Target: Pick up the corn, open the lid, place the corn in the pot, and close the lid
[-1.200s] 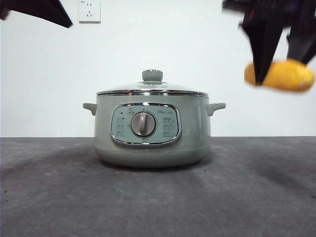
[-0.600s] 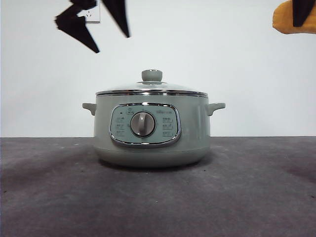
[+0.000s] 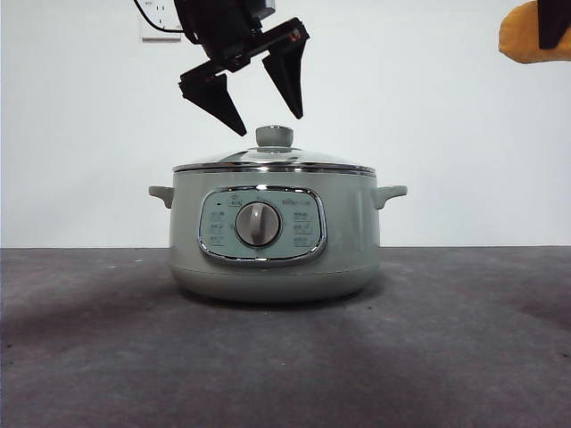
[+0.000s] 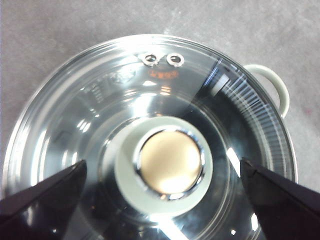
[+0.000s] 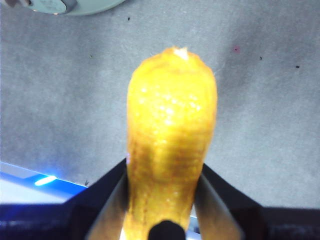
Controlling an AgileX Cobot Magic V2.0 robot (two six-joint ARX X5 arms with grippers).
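The glass lid (image 3: 275,160) will lie flat over the corn when I shut the pot, because the pot is deep (image 3: 275,232) and wider than the corn.
The pale green pot (image 3: 272,236) stands mid-table with its glass lid (image 3: 275,160) on, pale green knob (image 3: 275,136) on top. My left gripper (image 3: 268,122) hangs open just above the knob, jaws spread wide to either side. In the left wrist view the knob (image 4: 164,165) sits centred between the jaws (image 4: 162,187) over the lid's glass (image 4: 90,115). My right gripper (image 3: 549,40) is shut on the yellow-orange corn (image 3: 526,36), high at the top right corner. The right wrist view shows the corn (image 5: 170,140) clamped between the jaws.
The pot's side handles (image 3: 391,193) stick out left and right. A wall socket (image 3: 156,22) is on the white back wall. The dark grey table (image 3: 285,357) stretches in front of the pot. A pot handle (image 4: 272,85) shows in the left wrist view.
My left gripper has come down and rightward from the top left to hang over the lid's knob. My right gripper rose with the corn to the top right corner, then stayed.
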